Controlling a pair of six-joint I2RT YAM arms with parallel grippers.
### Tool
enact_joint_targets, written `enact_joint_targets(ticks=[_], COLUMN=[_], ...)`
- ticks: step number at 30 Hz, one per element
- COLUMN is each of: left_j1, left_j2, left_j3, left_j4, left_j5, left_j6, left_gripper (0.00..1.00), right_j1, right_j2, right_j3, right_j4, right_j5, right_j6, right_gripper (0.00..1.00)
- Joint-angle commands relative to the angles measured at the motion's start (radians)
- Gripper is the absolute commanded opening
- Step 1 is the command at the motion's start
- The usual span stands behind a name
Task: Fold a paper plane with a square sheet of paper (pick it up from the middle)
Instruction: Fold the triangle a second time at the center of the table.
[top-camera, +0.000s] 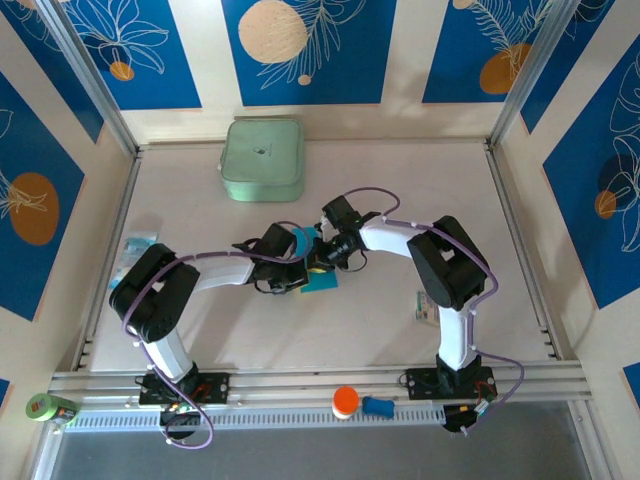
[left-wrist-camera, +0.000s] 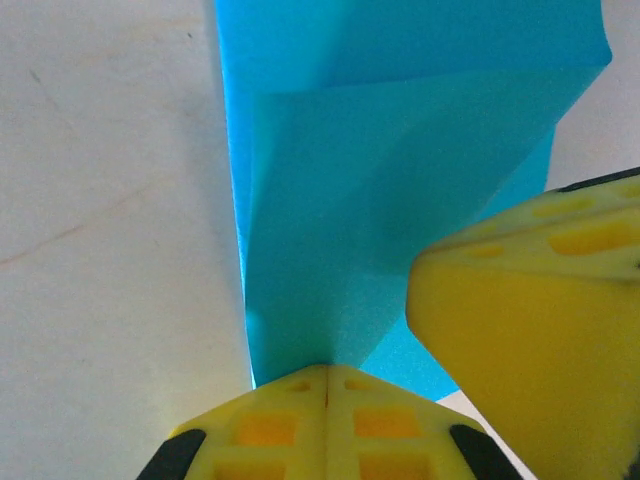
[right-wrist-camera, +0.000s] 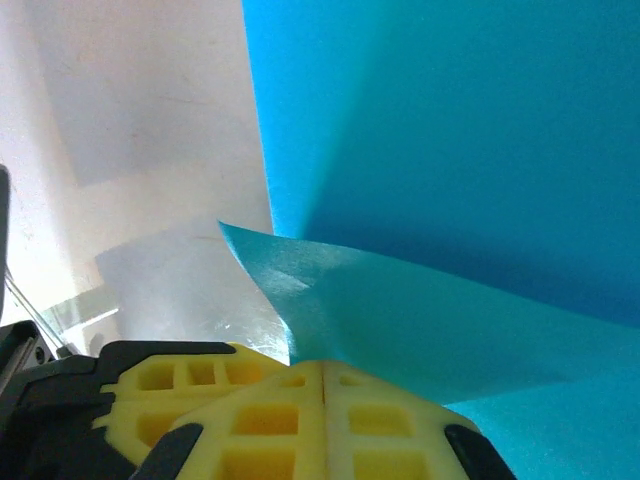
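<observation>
Next, my right gripper presses back toward the flap's far end (left-wrist-camera: 565, 90), because it is against my left gripper while the paper's raised flap (right-wrist-camera: 420, 315) is still bowed.
The square sheet of paper (top-camera: 322, 279), cyan-blue and folded into creased layers, lies at the table's middle between the two arms. My left gripper (top-camera: 298, 266) is shut on the sheet's near edge (left-wrist-camera: 330, 240), its yellow fingertips (left-wrist-camera: 327, 378) pressed together on the fold. From the right, my right gripper (top-camera: 325, 250) is shut on a raised flap of the sheet (right-wrist-camera: 420, 320); its fingertips (right-wrist-camera: 325, 368) meet at the flap's base. The two grippers almost touch: the right gripper's yellow finger (left-wrist-camera: 540, 330) fills the right side of the left wrist view.
A pale green rounded-square box (top-camera: 262, 160) sits at the back. Small printed packets lie at the left edge (top-camera: 138, 247) and by the right arm (top-camera: 424, 305). On the front rail are an orange-capped item (top-camera: 345, 401) and a blue roll (top-camera: 45, 407).
</observation>
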Motion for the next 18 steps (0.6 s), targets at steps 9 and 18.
enact_joint_targets(ticks=[9,18], left_j1=[-0.009,-0.007], left_j2=[0.042,0.063], left_j3=[-0.042,-0.053], left_j4=[-0.107,-0.200], left_j5=[-0.045,-0.051], left_j6=[-0.039,-0.056], left_gripper=[0.04,0.04], right_j1=[-0.040,-0.190], right_j2=[0.046,0.053], right_j3=[-0.055,-0.015], right_j4=[0.027,0.071], right_j5=[0.006,0.025], right_j6=[-0.002,-0.060], right_gripper=[0.00,0.00])
